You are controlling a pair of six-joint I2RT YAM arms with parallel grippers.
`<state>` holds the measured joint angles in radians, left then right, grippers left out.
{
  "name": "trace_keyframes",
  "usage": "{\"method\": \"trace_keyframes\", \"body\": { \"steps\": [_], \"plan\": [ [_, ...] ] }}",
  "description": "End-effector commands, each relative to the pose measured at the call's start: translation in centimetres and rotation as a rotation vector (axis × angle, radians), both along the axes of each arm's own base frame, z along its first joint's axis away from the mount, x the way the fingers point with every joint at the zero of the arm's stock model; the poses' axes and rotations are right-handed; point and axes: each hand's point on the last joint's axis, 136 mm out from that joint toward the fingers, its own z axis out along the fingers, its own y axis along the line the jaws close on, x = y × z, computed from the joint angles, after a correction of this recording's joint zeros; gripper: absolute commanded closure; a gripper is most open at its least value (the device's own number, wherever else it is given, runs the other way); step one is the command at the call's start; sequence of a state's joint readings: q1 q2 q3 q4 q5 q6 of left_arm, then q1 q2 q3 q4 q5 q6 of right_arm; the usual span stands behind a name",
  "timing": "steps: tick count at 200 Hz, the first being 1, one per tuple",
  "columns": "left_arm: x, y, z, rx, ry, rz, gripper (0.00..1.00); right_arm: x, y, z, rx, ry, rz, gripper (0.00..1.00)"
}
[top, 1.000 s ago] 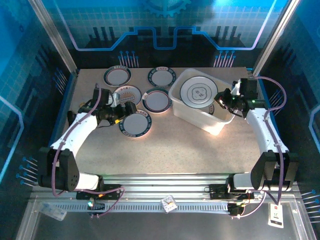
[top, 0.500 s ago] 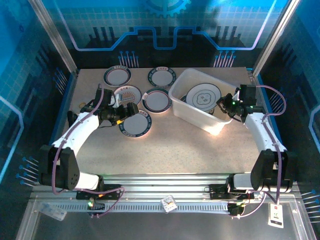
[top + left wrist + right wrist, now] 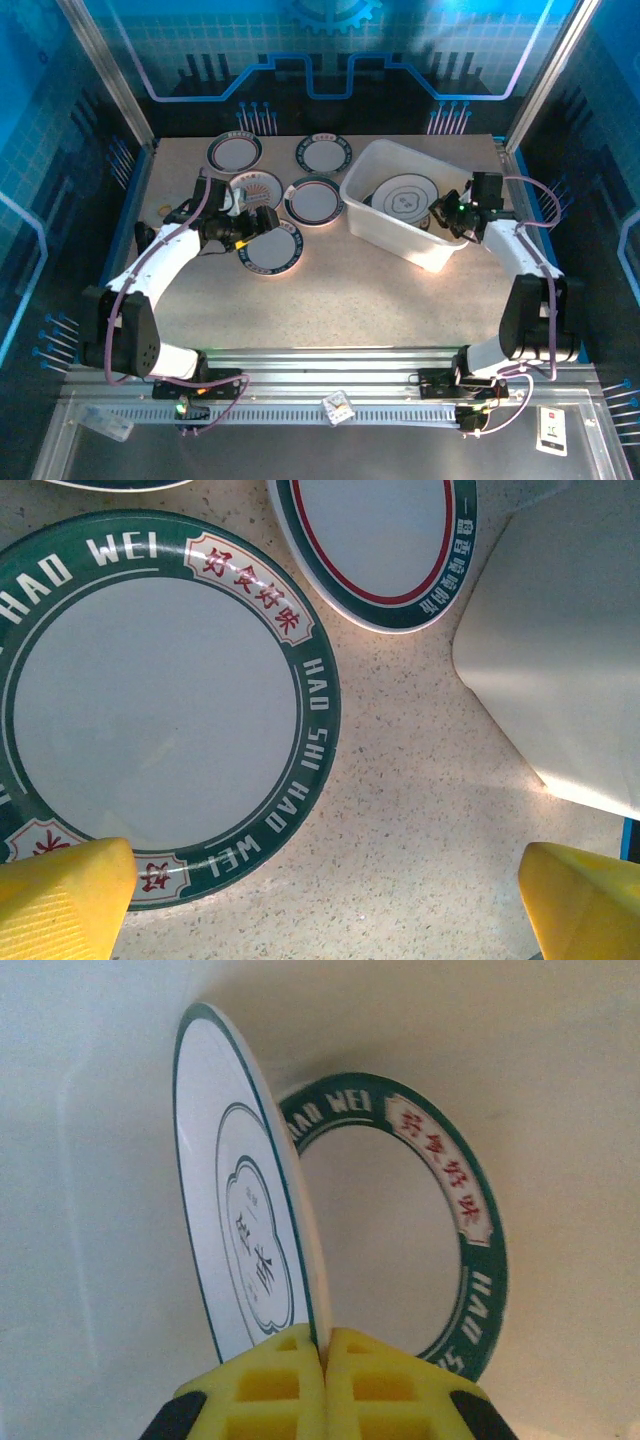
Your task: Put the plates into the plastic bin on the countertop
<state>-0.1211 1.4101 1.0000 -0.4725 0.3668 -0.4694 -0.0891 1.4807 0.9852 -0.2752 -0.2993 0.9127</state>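
Note:
I should carry on lowering the white plate with my right gripper, as it is leaning low over the green-rimmed plate inside the bin. I should carry on until the white plate can settle there, and then let go.
My right gripper is shut on the rim of a white plate with a green floral centre, held tilted inside the plastic bin. Seen from above, that plate tilts low in the bin, with my right gripper at the bin's right wall. Behind it in the bin lies a green-rimmed plate. My left gripper is open above the countertop, its yellow fingers straddling the edge of a green-rimmed plate. From above, my left gripper hovers over this plate.
Several more plates lie on the countertop: two at the back, an orange sunburst one and a green-rimmed one left of the bin. The blue frame edges the surface. Bare countertop stretches toward the front.
My right gripper has lowered the held plate deeper into the bin and tilted it from flat towards on edge. The left arm has barely moved.

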Motion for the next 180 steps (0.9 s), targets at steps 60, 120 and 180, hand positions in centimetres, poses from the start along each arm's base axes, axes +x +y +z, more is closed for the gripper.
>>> {"method": "trace_keyframes", "body": {
  "steps": [60,120,180],
  "plan": [
    [0.4,0.0,-0.1,0.023,-0.005,0.000,0.01,0.1,-0.2,-2.1,-0.132,0.122,0.030,1.00],
    [0.1,0.1,0.1,0.030,-0.007,-0.002,0.01,0.1,0.0,-2.8,-0.168,0.159,0.036,0.73],
    [-0.5,0.6,0.2,0.053,0.000,0.011,0.01,-0.1,-0.6,-0.5,-0.234,0.121,0.002,0.42]
  ]
}}
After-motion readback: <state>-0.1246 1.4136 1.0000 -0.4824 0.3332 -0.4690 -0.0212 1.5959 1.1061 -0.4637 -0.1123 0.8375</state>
